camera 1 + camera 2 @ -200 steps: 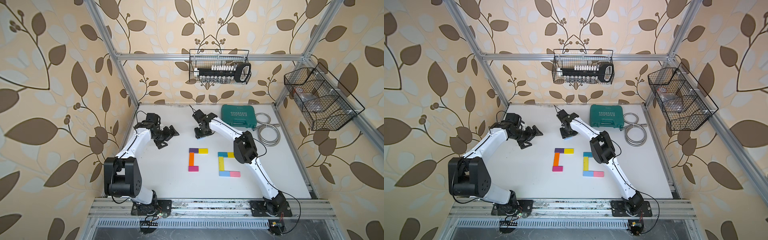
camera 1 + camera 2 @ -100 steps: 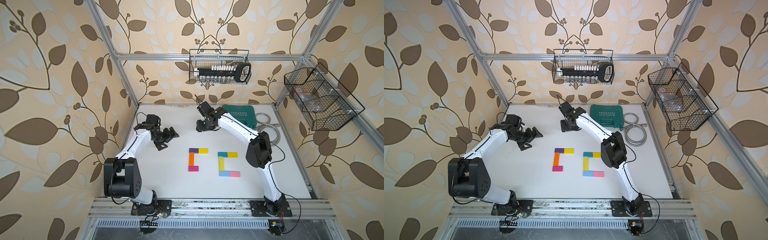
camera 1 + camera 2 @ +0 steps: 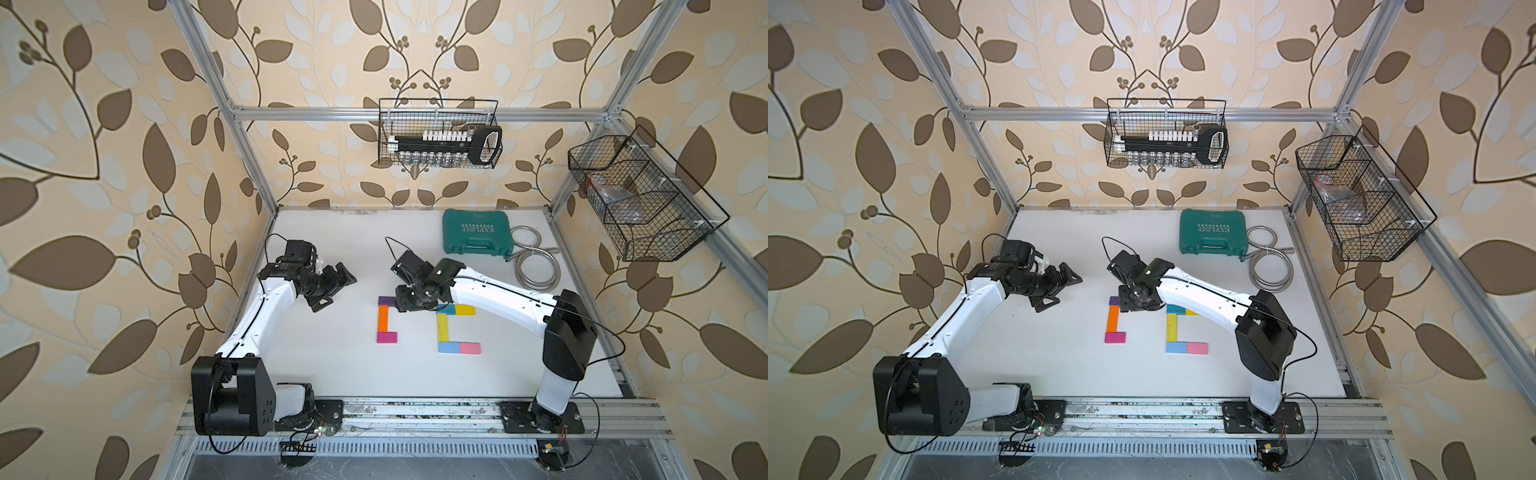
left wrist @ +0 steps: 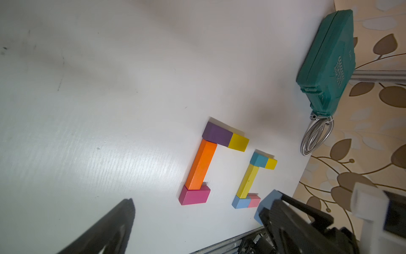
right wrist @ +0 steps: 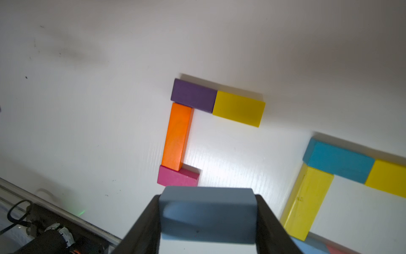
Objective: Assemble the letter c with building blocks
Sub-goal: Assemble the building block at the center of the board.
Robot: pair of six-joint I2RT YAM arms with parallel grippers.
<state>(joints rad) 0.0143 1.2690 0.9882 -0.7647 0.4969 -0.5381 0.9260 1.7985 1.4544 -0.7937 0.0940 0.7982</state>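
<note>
I should next carry the light blue block in my right gripper to the spot point(image 3: 409, 338) beside the magenta block's loose end point(image 3: 394, 337) until the light blue block touches down, because that spot is free.
Two block groups lie mid-table. The left group is a purple block point(image 3: 386, 300), an orange bar point(image 3: 382, 319) and a magenta block point(image 3: 387, 337). Its yellow block point(image 5: 239, 108) is covered in both top views. The right group is teal point(image 5: 338, 161), a yellow block point(image 3: 465, 309), a yellow bar point(image 3: 443, 327), light blue point(image 3: 449, 347) and pink point(image 3: 470, 348). My right gripper point(image 3: 409, 305) point(image 5: 207, 204) hovers over the left group's top arm, shut on a light blue block point(image 5: 207, 217) point(image 4: 267, 204). My left gripper point(image 3: 337, 291) point(image 3: 1061, 291) stands open and empty, left of the blocks.
A green tool case point(image 3: 476, 232) and a coiled metal hose point(image 3: 536, 266) lie at the back right. Wire baskets hang on the back wall point(image 3: 438, 137) and the right wall point(image 3: 636, 199). A metal rail point(image 3: 415, 411) runs along the table's front edge.
My right gripper has swung forward from the back of the table to above the left group's top arm, and its elbow has moved out to the right. The left arm has drawn back toward the front.
</note>
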